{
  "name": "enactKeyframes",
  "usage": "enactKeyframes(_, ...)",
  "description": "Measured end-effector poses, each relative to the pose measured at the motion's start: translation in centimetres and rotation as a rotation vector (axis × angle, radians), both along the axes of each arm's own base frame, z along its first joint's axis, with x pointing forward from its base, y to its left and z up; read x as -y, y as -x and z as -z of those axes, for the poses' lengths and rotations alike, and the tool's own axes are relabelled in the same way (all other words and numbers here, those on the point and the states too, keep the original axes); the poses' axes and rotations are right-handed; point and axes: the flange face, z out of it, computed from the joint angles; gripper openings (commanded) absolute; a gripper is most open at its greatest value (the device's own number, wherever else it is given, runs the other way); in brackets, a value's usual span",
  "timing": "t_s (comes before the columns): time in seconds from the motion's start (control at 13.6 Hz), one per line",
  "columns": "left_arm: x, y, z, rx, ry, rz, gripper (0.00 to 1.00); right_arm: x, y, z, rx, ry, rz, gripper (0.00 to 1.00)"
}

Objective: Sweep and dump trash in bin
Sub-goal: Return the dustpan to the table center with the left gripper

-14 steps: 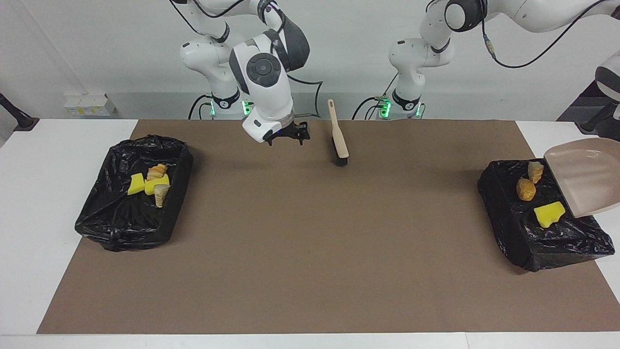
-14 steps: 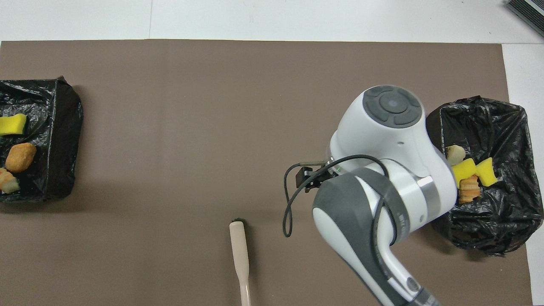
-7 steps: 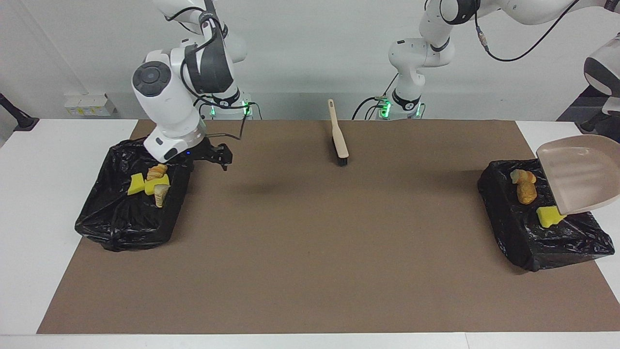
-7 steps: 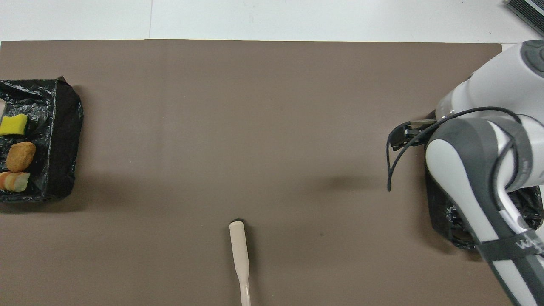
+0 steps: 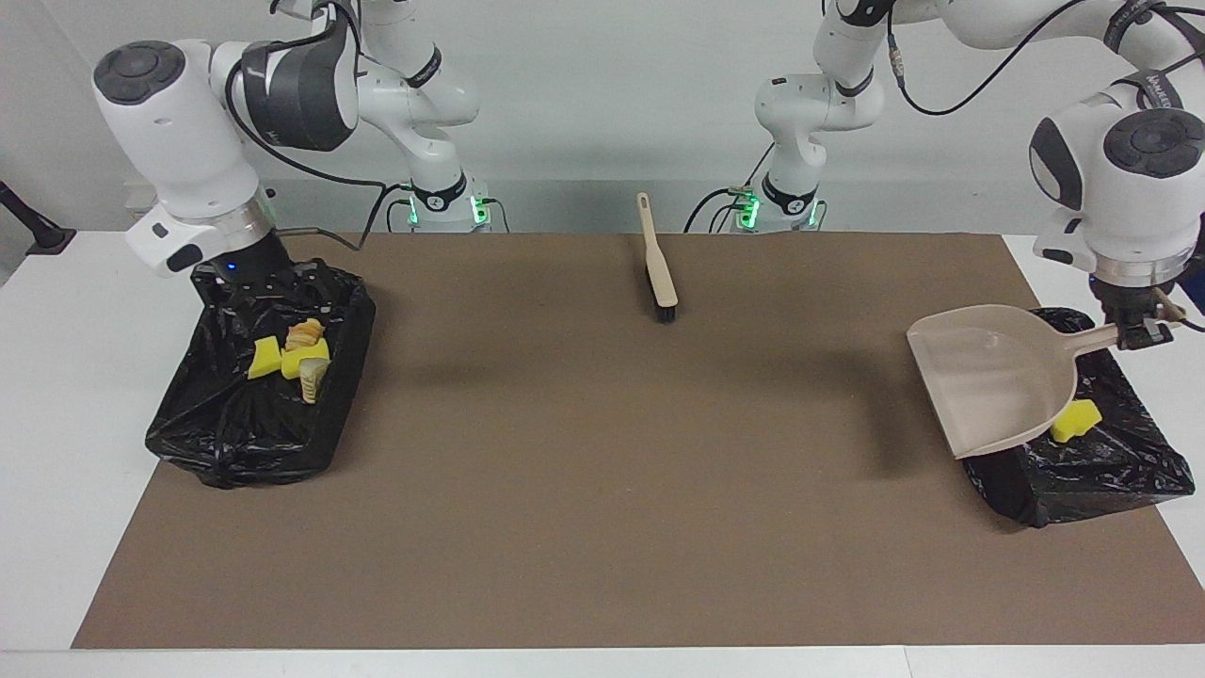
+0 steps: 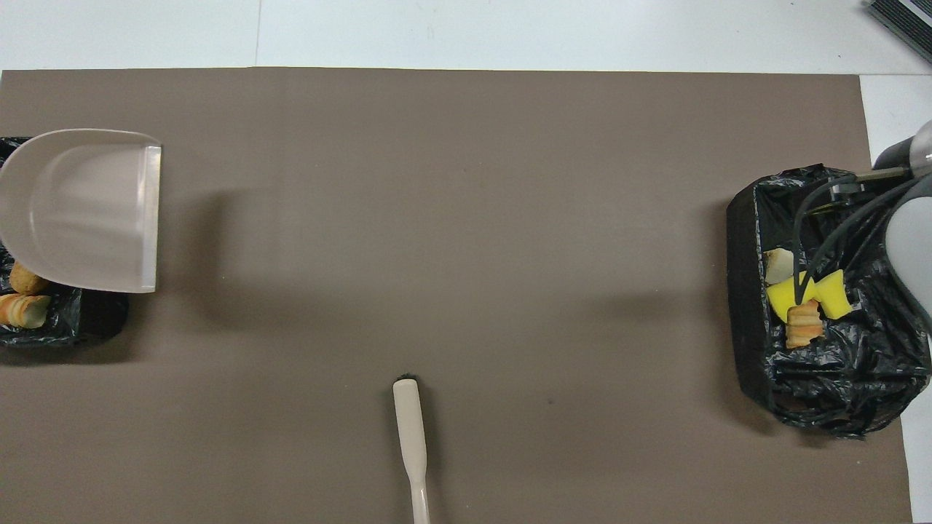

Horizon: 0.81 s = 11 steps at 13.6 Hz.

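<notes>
The beige dustpan (image 6: 87, 209) is empty and the brown mat (image 6: 428, 227) beyond the brush is clear. My left gripper should keep going toward that mat and let go of the dustpan there.
My left gripper (image 5: 1134, 331) is shut on the handle of the beige dustpan (image 5: 998, 377), held empty over the black-lined bin (image 5: 1083, 476) at the left arm's end; the pan also shows in the overhead view (image 6: 80, 207). That bin holds a yellow sponge (image 5: 1076, 421), an orange-brown lump (image 6: 25, 279) and a tan lump (image 6: 22, 309). My right gripper (image 5: 256, 285) hangs over the far rim of the other bin (image 5: 235, 433), which holds two yellow sponge chunks (image 5: 266, 358) and two tan lumps (image 5: 306, 331).
The beige-handled brush (image 5: 657, 259) lies on the brown mat (image 5: 602, 490) close to the robots, midway between the bins; it also shows in the overhead view (image 6: 411, 444). White table borders the mat.
My right gripper swung from beside the brush to over the bin at its end. My left arm levelled the tilted dustpan and brought it toward the table's middle, covering part of its bin.
</notes>
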Motion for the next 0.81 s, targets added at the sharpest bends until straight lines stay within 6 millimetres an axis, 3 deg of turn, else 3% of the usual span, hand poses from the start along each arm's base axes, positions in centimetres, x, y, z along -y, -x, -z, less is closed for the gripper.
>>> enactKeyframes(0.22, 6.4, 0.5, 2.0, 0.013, 0.117, -0.110, 0.00, 1.1, 2.4, -3.7, 0.015, 0.000, 0.026, 1.00)
enactKeyframes(0.37, 11.5, 1.5, 4.0, 0.016, 0.143, -0.215, 0.00, 1.6, 4.2, -4.7, -0.018, -0.007, 0.038, 1.00)
enactKeyframes(0.59, 19.5, 3.6, 7.4, 0.075, 0.197, -0.484, 0.00, 1.2, 5.4, -4.1, -0.038, -0.014, 0.051, 1.00)
enactKeyframes(0.81, 26.9, 5.8, 10.0, 0.125, 0.255, -0.795, 0.00, -0.6, 5.5, -3.7, -0.048, -0.016, 0.051, 1.00)
